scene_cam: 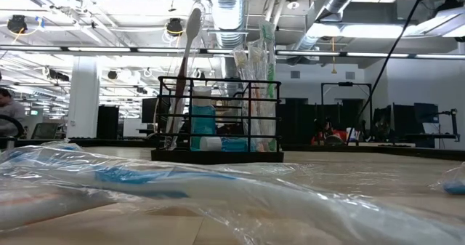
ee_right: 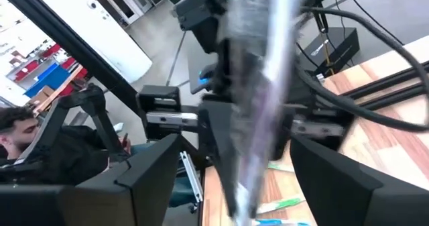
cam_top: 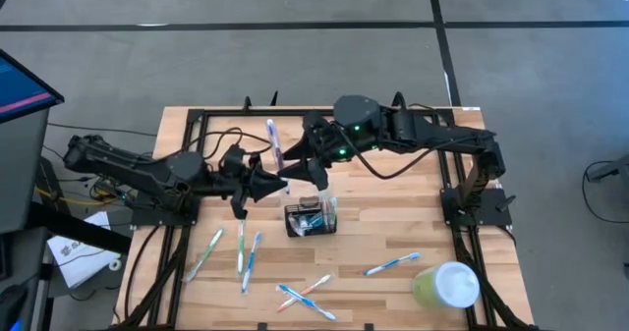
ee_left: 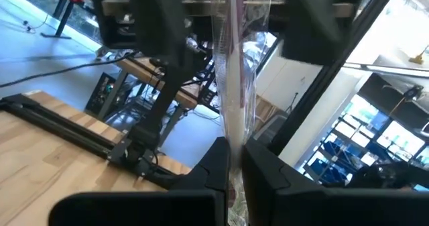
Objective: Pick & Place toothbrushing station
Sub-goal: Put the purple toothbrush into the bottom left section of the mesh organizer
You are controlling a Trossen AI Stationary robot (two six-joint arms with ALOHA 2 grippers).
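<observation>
My right gripper needs to hold the toothbrush (ee_right: 262,112) so that my left gripper, now pinching one end of the toothbrush (ee_left: 234,133), can take hold again below the bristles.
The toothbrushing station (cam_top: 310,218) is a black wire holder standing on the wooden table. In the low view (scene_cam: 218,118) several toothbrushes and a tube stand upright in it. My left gripper (cam_top: 283,184) is shut on a plastic-wrapped white and purple toothbrush (cam_top: 273,142), held above the table behind the holder. My right gripper (cam_top: 297,157) is open. In the right wrist view its fingers (ee_right: 154,179) stand on either side of the same brush (ee_right: 268,85), and I cannot see them touching it. My left gripper pinches one end of the wrapped toothbrush (ee_left: 233,152) between its two fingers. The fingers come level from the table's left and lie across the brush. The brush is lifted clear of the table and runs from the fingers toward the far edge.
Several wrapped toothbrushes lie loose near the front edge (cam_top: 241,252) (cam_top: 305,294) (cam_top: 391,264), and some fill the low view's foreground (scene_cam: 145,176). A pale green cup with a white lid (cam_top: 447,285) stands at the front right. A person (ee_right: 27,132) sits beyond the table.
</observation>
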